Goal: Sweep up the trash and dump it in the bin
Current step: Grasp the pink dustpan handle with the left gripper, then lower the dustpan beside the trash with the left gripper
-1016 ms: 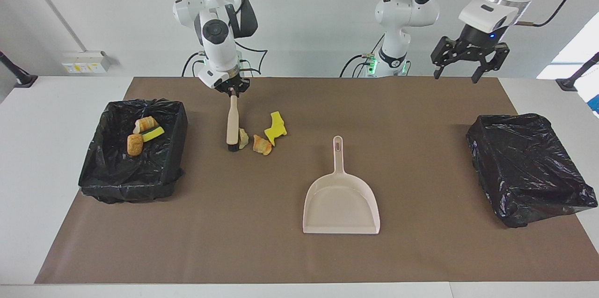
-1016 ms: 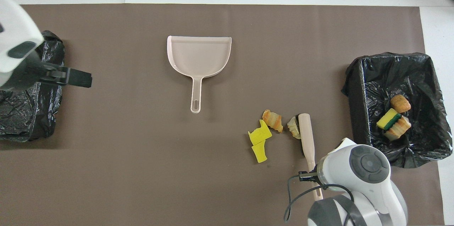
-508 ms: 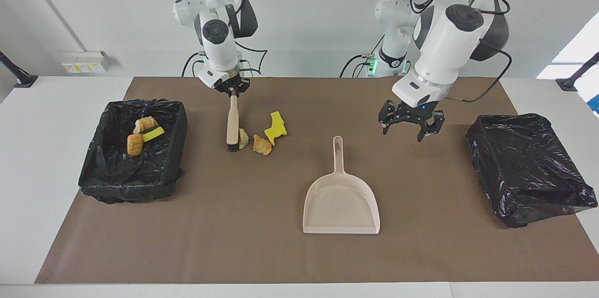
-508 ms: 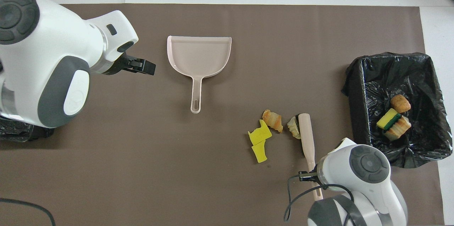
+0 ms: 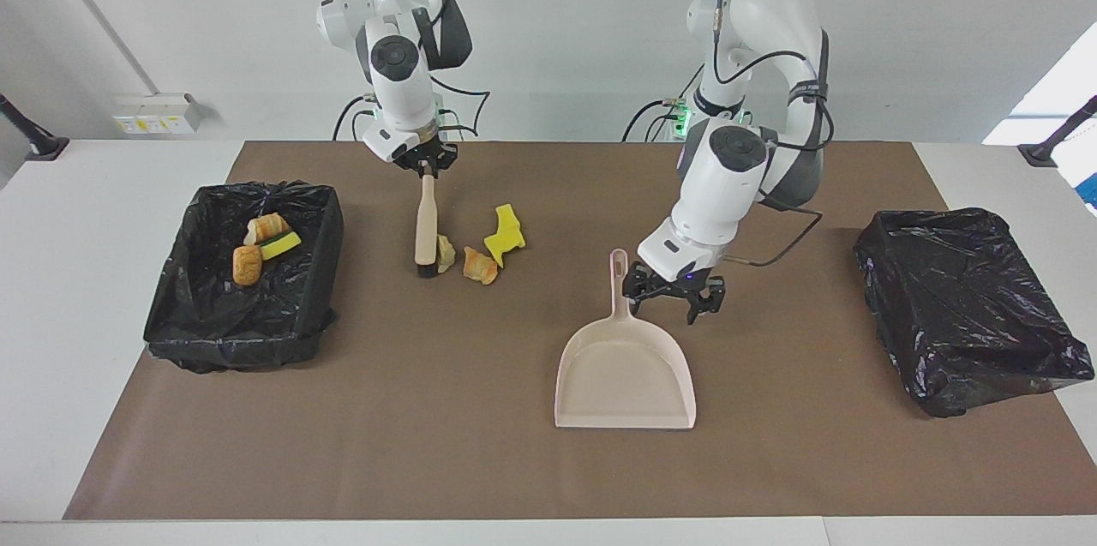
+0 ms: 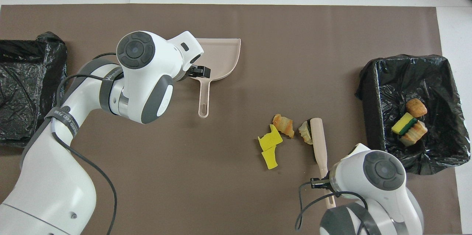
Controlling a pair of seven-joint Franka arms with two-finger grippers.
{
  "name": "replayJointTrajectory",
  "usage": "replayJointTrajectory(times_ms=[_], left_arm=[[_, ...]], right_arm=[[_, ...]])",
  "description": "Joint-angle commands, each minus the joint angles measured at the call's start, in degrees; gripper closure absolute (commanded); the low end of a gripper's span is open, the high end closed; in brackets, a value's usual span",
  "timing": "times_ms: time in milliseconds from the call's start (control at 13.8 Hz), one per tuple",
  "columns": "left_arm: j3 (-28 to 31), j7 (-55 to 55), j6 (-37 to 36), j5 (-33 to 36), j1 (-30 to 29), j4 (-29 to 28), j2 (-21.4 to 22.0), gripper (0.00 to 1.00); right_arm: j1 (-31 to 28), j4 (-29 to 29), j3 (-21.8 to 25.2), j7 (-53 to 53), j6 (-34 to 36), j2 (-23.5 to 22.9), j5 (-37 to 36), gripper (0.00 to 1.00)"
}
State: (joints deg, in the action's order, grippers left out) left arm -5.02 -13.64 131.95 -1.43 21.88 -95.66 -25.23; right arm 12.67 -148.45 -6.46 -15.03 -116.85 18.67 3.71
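My left gripper still has to take the dustpan's handle (image 5: 618, 277) and turn the dustpan's opening (image 5: 625, 423) toward the yellow sponge pieces before sweeping, because the opening faces away from the trash.
My right gripper (image 5: 426, 169) is shut on the top of the beige hand brush (image 5: 423, 225), which stands with its bristles on the mat. Trash lies beside the bristles: a tan lump (image 5: 446, 253), a brown bread-like piece (image 5: 480, 265) and yellow sponge pieces (image 5: 504, 236). More trash (image 5: 247, 265) sits in the black-lined bin (image 5: 231, 345) at the right arm's end. The beige dustpan (image 5: 626, 366) lies flat mid-table. My left gripper (image 5: 664, 313) hangs open low over the root of the dustpan's handle (image 6: 203, 98), holding nothing. From overhead the brush (image 6: 319, 139), trash (image 6: 283, 125), bin (image 6: 368, 98) and dustpan (image 6: 223, 56) also show.
A second black-lined bin (image 5: 968, 306) sits at the left arm's end of the table. A brown mat (image 5: 428, 443) covers the working surface. The left arm's body hides part of the dustpan from overhead.
The left arm has swung in from its own end of the table and come down to the dustpan's handle, still open. The right arm, brush and trash have not moved.
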Motion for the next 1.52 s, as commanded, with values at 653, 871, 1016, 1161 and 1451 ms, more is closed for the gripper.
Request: replayJointTrajectory(times_ms=[653, 871, 1016, 1161, 1451], left_arm=[[0.98, -4.02, -1.95, 3.08, 3.17, -0.05, -1.31, 0.58], [0.98, -3.93, -3.19, 3.89, 3.17, 0.82, -0.78, 0.33], [0.89, -3.85, -3.28, 3.89, 3.09, 1.44, 0.44, 0.32], [0.72, -3.58, -3.45, 3.89, 3.43, 0.83, 0.97, 0.26], [0.72, 3.41, -5.38, 3.89, 5.72, -1.18, 1.85, 0.20]], right_arm=[[-0.28, 0.71, -0.13, 2.54, -0.22, -0.57, 1.65, 1.00], [-0.28, 0.80, -0.13, 2.63, -0.22, -0.83, 1.65, 1.00], [-0.28, 0.80, -0.13, 2.63, -0.22, -0.83, 1.65, 1.00], [-0.28, 0.80, -0.13, 2.54, -0.22, -0.74, 1.65, 1.00], [-0.28, 0.80, -0.13, 2.63, -0.22, -0.83, 1.65, 1.00]])
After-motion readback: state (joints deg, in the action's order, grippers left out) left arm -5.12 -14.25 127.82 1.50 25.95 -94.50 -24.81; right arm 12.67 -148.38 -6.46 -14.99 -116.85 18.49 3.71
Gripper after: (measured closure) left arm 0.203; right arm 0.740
